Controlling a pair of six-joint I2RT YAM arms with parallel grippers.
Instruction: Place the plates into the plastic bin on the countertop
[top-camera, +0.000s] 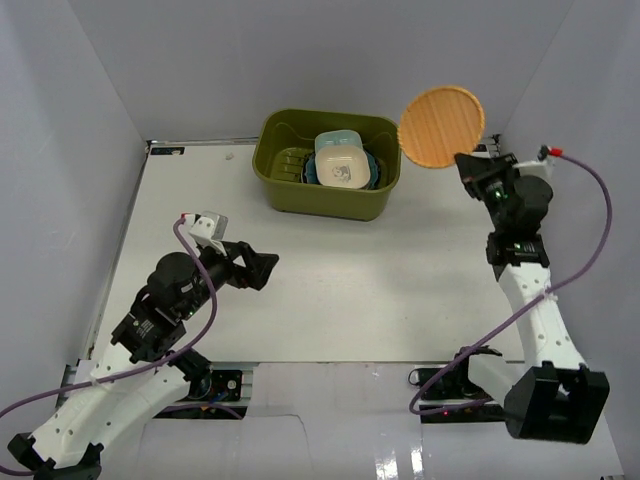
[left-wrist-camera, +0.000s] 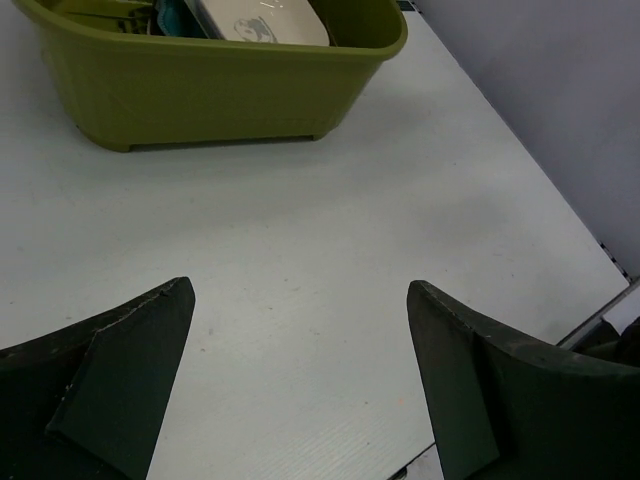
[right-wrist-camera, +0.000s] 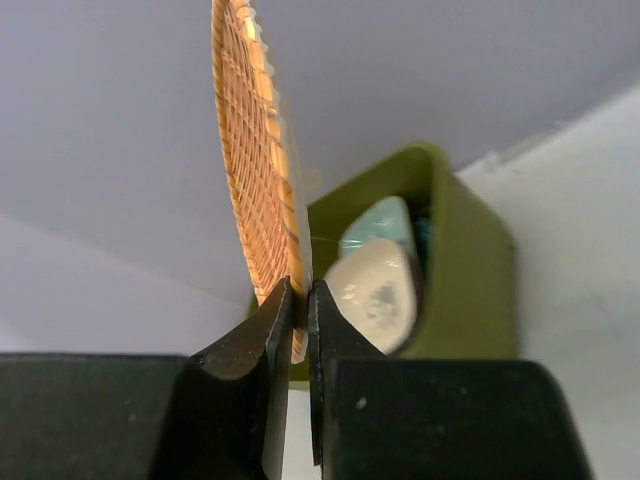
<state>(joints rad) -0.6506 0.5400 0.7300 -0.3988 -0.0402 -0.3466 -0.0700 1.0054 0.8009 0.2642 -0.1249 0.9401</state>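
Observation:
I should keep going with my right gripper over the cream plate (top-camera: 342, 167) and let go of the orange plate there, because the orange plate's free side (top-camera: 416, 127) faces the open bin.
The olive-green plastic bin (top-camera: 327, 163) stands at the back middle of the white countertop (top-camera: 380, 280). Inside it lie stacked plates, a cream rounded-square one (top-camera: 338, 170) on top, with mint and teal edges under it. My right gripper (top-camera: 468, 163) is shut on the rim of an orange woven-look plate (top-camera: 440, 126), held up in the air just right of the bin. In the right wrist view that orange plate (right-wrist-camera: 255, 160) stands edge-on between my fingers, with the bin (right-wrist-camera: 455, 260) behind it. My left gripper (top-camera: 262, 270) hovers open and empty over the countertop, well in front of the bin (left-wrist-camera: 210, 85).
White walls close in the countertop on the left, back and right. A purple cable (top-camera: 590, 240) loops off the right arm. The table's near-right edge (left-wrist-camera: 590, 320) shows in the left wrist view.

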